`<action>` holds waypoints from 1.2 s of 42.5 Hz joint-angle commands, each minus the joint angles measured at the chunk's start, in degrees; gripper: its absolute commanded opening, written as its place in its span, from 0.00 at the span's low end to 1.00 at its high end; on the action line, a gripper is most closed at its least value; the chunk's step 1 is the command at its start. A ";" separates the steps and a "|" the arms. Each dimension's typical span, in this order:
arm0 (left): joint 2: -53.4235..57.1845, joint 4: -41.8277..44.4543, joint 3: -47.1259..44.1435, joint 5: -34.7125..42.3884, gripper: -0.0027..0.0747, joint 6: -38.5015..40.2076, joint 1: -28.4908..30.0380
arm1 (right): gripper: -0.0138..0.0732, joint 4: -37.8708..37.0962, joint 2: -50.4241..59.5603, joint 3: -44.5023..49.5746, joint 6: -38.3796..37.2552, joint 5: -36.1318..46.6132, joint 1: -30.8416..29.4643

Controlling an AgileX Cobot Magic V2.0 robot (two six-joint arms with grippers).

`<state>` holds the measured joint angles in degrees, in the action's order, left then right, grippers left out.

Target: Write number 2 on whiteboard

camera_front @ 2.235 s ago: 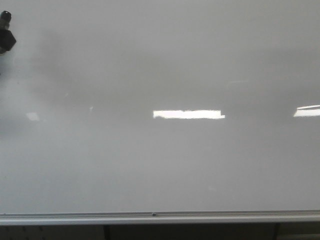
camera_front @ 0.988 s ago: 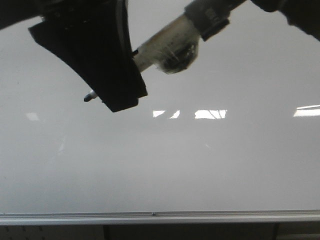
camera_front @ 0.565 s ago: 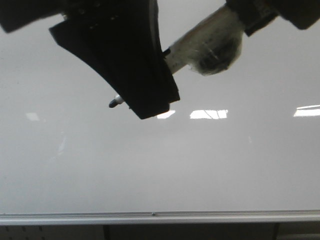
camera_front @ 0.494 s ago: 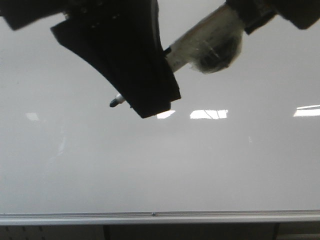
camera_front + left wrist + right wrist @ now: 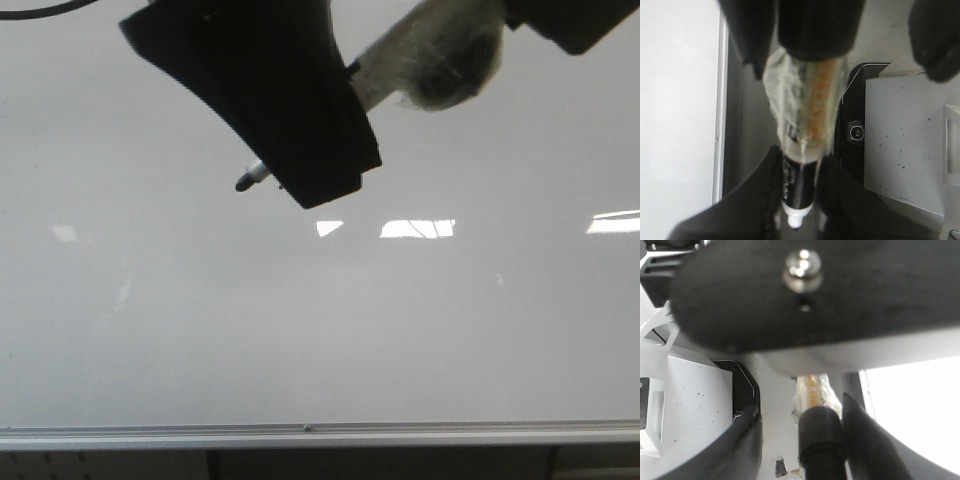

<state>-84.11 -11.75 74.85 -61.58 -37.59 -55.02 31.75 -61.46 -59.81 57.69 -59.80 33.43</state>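
Observation:
My left gripper should move back out of the way before the writing, because it covers the marker [image 5: 259, 172] near its tip while my right gripper has its rear [image 5: 460, 55].
The whiteboard [image 5: 320, 330] fills the front view, with a silver rail [image 5: 320, 435] along its bottom edge. No number 2 shows on it. My left gripper [image 5: 318, 182] is at the upper left, shut on a black marker [image 5: 258, 176] whose tip points left, well in front of the board. The marker's rear is wrapped in clear tape [image 5: 430, 60] and runs up to my right gripper [image 5: 570, 20]. In the left wrist view the marker [image 5: 797, 187] sits between the fingers of the left gripper [image 5: 796, 222]. In the right wrist view the marker's black end [image 5: 822, 445] stands between the parted fingers of the right gripper [image 5: 805, 452].
Bright rectangular light reflections [image 5: 415, 228] lie on the board. Below the rail is a dark strip [image 5: 380, 465]. The wrist views show a grey speckled surface [image 5: 900, 140] and a black device [image 5: 856, 132] beside the board's edge.
Both arms came into the front view, holding the marker between them. Over the last half second they and the marker moved up and a little right.

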 commanded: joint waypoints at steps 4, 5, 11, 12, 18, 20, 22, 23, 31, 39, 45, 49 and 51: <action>2.39 -1.59 2.00 1.35 0.01 0.78 -0.37 | 0.59 2.31 0.08 -1.50 0.63 2.50 0.19; 2.39 -1.59 2.00 1.22 0.01 0.78 -0.37 | 0.59 2.31 0.08 -1.50 0.63 2.55 0.19; 2.39 -1.59 2.00 -0.12 0.01 0.78 -0.37 | 0.48 2.31 0.08 -1.50 0.63 2.81 0.19; 2.39 -1.59 2.00 -0.12 0.01 0.78 -0.37 | 0.45 2.31 0.08 -1.50 0.63 2.81 0.19; 2.39 -1.59 2.00 -0.12 0.01 0.78 -0.37 | 0.31 2.31 0.01 -1.50 0.63 2.86 0.19; 2.39 -1.59 2.00 -0.12 0.01 0.78 -0.37 | 0.28 2.31 0.01 -1.50 0.63 2.86 0.19; 2.39 -1.59 2.00 -0.01 0.01 0.89 -0.37 | 0.23 2.31 0.01 -1.50 0.63 2.86 0.19; 2.39 -1.59 2.00 -0.01 0.01 0.89 -0.37 | 0.22 2.31 0.01 -1.50 0.63 2.86 0.19; 2.39 -1.59 2.00 -0.66 0.33 0.89 -0.37 | 0.14 2.31 0.01 -1.50 0.58 2.86 0.19; 4.21 1.77 2.00 -0.58 0.66 4.15 1.26 | 0.14 -0.31 0.01 -1.97 -1.29 2.86 0.07; 8.55 2.02 0.93 -1.08 0.66 6.83 6.45 | 0.14 -9.90 0.07 -4.48 -9.96 0.92 -2.21; 12.47 0.73 -0.96 -0.24 0.66 7.83 10.72 | 0.14 -16.91 0.07 -6.27 -16.38 -1.37 -4.83; 14.93 -0.18 -2.26 0.12 0.66 9.10 12.88 | 0.14 -19.93 0.07 -6.85 -20.19 -2.28 -6.48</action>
<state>-73.88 -9.48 72.64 -63.89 -30.62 -44.81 16.37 -62.05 -63.93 43.43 -62.30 29.21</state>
